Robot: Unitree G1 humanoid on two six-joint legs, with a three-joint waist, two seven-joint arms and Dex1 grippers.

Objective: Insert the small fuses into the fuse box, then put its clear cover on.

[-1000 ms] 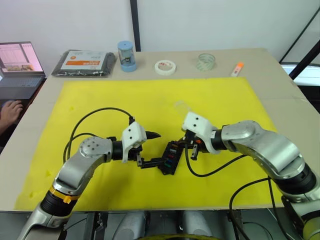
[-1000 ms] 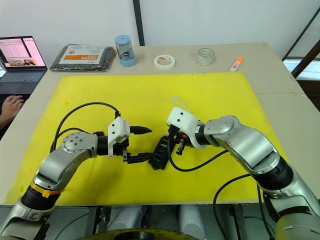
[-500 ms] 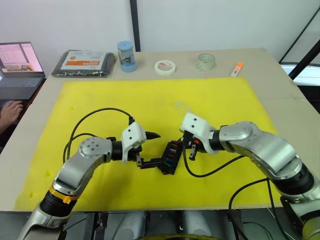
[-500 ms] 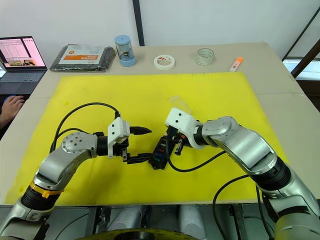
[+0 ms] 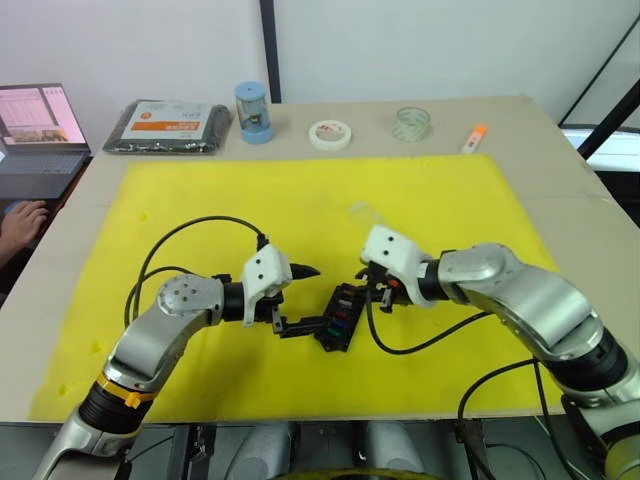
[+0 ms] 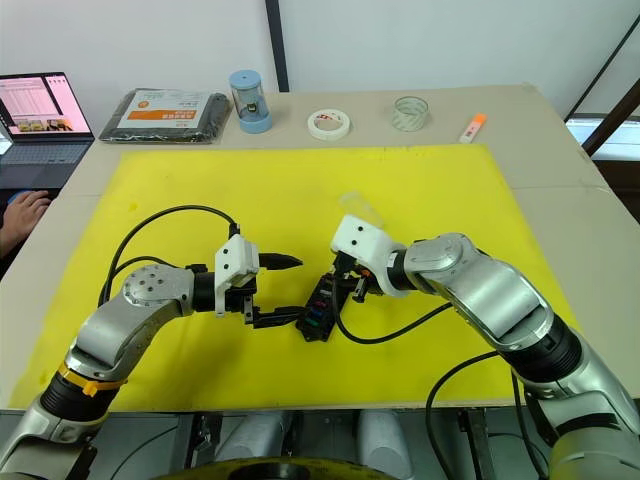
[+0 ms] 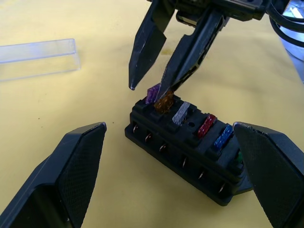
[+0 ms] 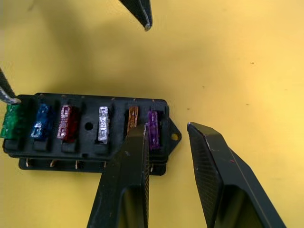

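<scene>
The clear cover should close around every fuse and leave the holed tab (image 8: 175,137) outside when I lower it, because the tab sticks out past the purple fuse.
The black fuse box (image 5: 338,315) lies on the yellow mat (image 5: 200,200) between my two grippers. Several small fuses stand in its top row: green (image 8: 10,119), blue (image 8: 42,122), red (image 8: 68,122), pale clear (image 8: 103,124), amber (image 8: 133,118) and purple (image 8: 153,124). My right gripper (image 8: 166,127) is open at the purple end, and one fingertip (image 7: 164,92) rests on the amber fuse. My left gripper (image 5: 308,298) is wide open, its lower finger (image 5: 300,326) touching the box's green end. The clear cover (image 7: 38,57) lies on the mat behind the box.
Along the table's back stand a black packet (image 5: 165,125), a blue cylinder (image 5: 253,110), a white tape roll (image 5: 330,133), a clear tape roll (image 5: 411,123) and an orange-tipped marker (image 5: 474,137). At the far left a person's hand (image 5: 20,220) rests by a laptop (image 5: 35,130).
My right gripper has edged slightly left over the fuse box. The left arm and the box have stayed put.
</scene>
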